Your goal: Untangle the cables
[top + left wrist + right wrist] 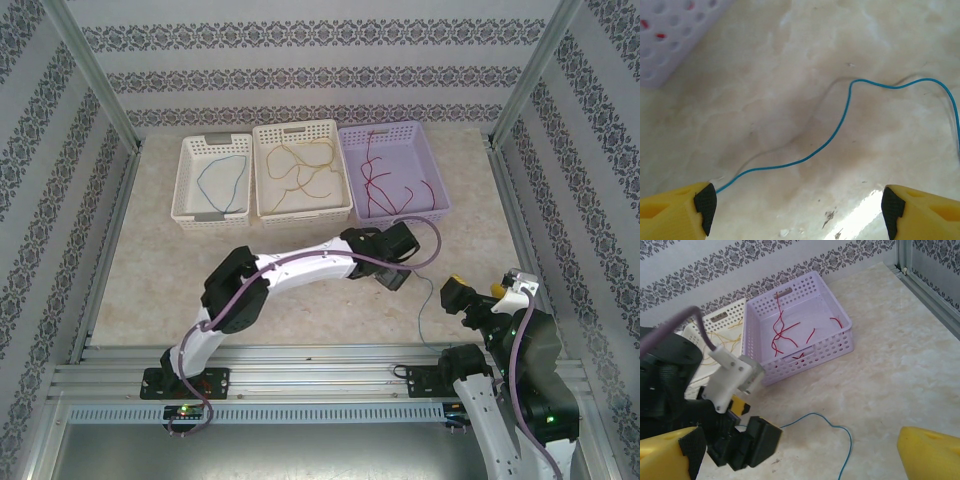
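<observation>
The cable [840, 125] lies alone at the blue cable's bend [853, 81] and the open fingers of my left gripper face it, so that gripper should keep going down toward the bend and close beside it.
A thin blue cable [424, 305] lies loose on the table, right of centre. My left gripper [395, 270] hovers low over its far end. In the left wrist view that blue cable [840, 127] snakes across the marble, and its end runs past the left fingertip [705, 202]. The left gripper [799, 207] is open, its yellow jaws standing wide apart. My right gripper [800, 450] is open too and holds nothing; the blue cable [835, 427] curves on the table ahead of it. More cables lie in baskets: blue [222, 180], yellow [300, 165], red [375, 180].
Three baskets stand in a row at the back: white [178, 190], cream [300, 127] and lilac [436, 170]. The left arm reaches across the table's middle. My right gripper [468, 295] sits near the right front edge. Metal frame posts bound both sides.
</observation>
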Robot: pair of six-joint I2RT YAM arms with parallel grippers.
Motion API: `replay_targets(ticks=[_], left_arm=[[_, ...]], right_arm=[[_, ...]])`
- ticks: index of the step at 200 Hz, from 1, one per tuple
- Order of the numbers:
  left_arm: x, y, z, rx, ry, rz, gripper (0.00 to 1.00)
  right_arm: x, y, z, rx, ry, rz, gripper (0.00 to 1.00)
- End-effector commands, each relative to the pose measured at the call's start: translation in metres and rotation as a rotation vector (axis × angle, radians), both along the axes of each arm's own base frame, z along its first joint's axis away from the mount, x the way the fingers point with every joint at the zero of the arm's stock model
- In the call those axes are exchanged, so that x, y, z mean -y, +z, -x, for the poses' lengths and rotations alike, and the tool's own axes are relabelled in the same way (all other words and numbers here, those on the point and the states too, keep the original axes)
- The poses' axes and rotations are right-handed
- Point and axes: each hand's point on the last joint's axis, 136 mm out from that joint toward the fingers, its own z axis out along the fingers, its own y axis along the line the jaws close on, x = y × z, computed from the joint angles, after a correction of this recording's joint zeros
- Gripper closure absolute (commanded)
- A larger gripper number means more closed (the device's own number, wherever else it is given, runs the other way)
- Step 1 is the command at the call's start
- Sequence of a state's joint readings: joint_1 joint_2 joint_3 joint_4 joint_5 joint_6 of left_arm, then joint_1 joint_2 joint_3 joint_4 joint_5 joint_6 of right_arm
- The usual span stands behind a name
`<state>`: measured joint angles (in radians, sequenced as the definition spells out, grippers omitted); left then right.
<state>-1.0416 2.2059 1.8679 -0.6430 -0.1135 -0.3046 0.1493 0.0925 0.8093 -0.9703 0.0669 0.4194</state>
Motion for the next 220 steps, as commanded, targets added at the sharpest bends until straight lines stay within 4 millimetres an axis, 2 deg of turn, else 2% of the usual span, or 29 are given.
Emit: replay_targets(ticks=[1,83,121,156,205,220], left_arm=[[0.008,-0.017,0.003,-0.018,-0.071,-0.051,0.13],[0.018,-0.057,-0.010,-0.014,-0.126,-0.146,0.16],[0.019,-0.067,-0.017,-0.025,-0.122,-0.142,0.30],[0.016,-0.073,-0.024,-0.050,-0.098,-0.119,0.49],[0.014,-0.080,-0.024,-0.067,-0.086,-0.110,0.62],[0.014,-0.081,-0.024,-0.069,-0.086,-0.108,0.63]], right_arm=[[0.003,-0.003,-0.001,-0.015,-0.021,0.003,0.02],[0.003,-0.003,-0.001,-0.013,-0.017,0.004,0.02],[0.003,-0.003,-0.001,-0.011,-0.017,0.003,0.02],[0.003,-0.003,-0.001,-0.010,-0.019,0.002,0.02],[0.003,-0.003,0.000,-0.006,-0.019,0.002,0.02],[0.003,-0.003,0.000,-0.007,-0.020,0.002,0.02]])
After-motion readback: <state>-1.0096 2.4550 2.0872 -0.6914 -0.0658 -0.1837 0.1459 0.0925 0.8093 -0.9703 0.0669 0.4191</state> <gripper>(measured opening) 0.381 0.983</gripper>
